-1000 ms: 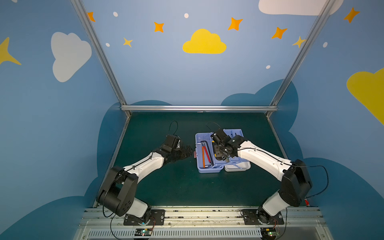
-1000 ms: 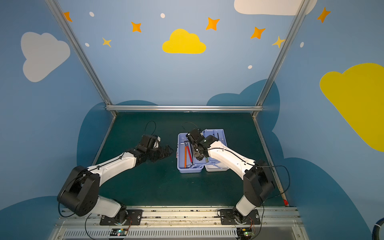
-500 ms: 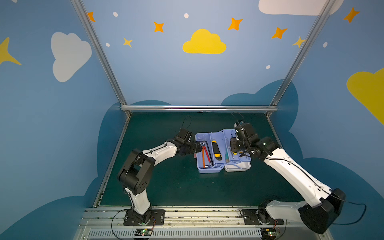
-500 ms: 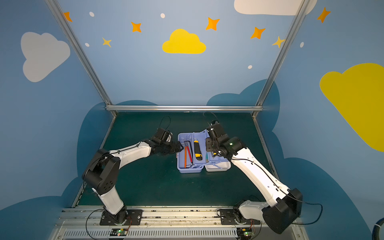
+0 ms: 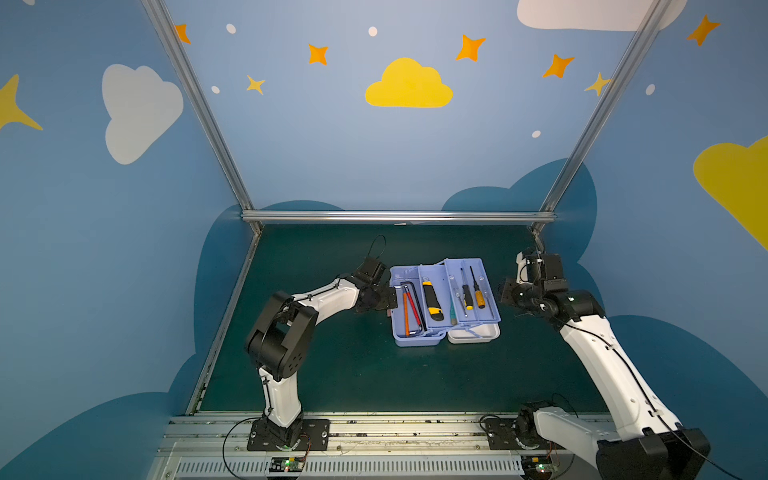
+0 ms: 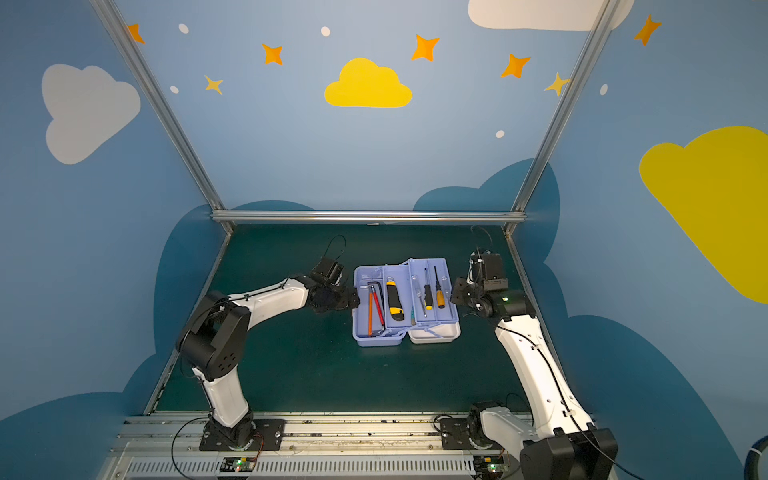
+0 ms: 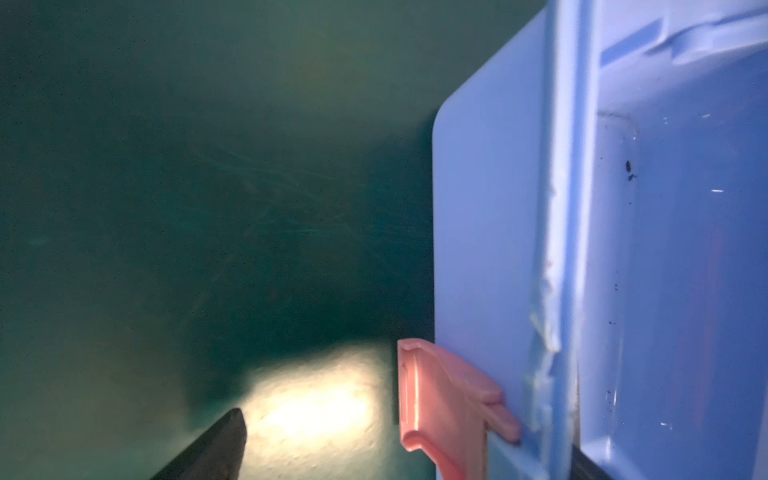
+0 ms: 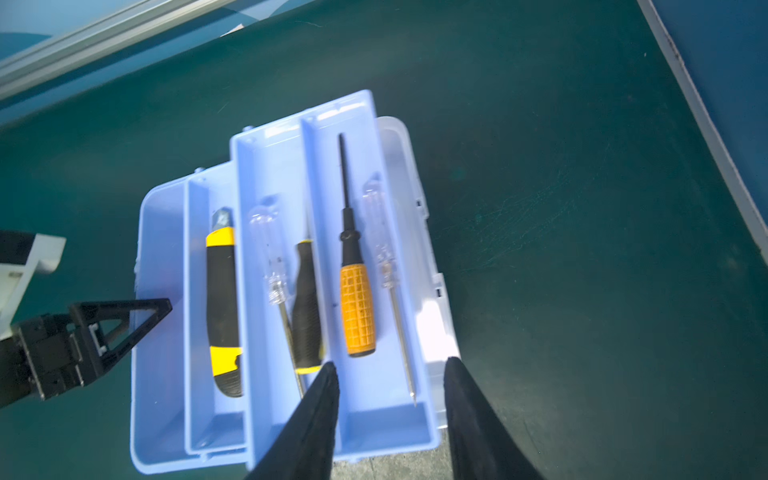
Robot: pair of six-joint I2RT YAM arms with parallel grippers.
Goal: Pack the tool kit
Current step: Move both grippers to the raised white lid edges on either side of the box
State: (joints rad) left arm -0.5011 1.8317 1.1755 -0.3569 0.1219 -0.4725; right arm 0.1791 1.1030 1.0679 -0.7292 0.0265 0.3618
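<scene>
Next, my left gripper pulls the tool kit away by its side (image 7: 564, 384) before the lid closes, because the white lid's edge (image 5: 496, 329) is too close to my right arm.
The tool kit (image 5: 419, 338) lies open on the green table, its lavender base holding a red and orange tool (image 5: 409, 307), and its lower tray a yellow-black knife (image 5: 432, 299). Its raised tray (image 8: 374, 419) carries several screwdrivers, one with an orange handle (image 8: 357, 316). The white lid (image 5: 473, 334) lies flat to the right. My left gripper (image 5: 388, 297) is open against the case's left wall, straddling the pink latch (image 7: 440, 407); only one finger (image 7: 216, 449) shows clearly. My right gripper (image 8: 388, 374) hangs open and empty over the tray's right end, also seen in a top view (image 6: 455, 295).
A metal rail (image 5: 395, 216) borders the far side of the table, and blue walls close it in on both sides. Bare green mat (image 5: 353, 374) stretches in front of the case toward the arm bases.
My right gripper has pulled back from over the case's middle to its right end, leaving the knife lying in the lower tray. My left gripper has moved right, up to the latch side.
</scene>
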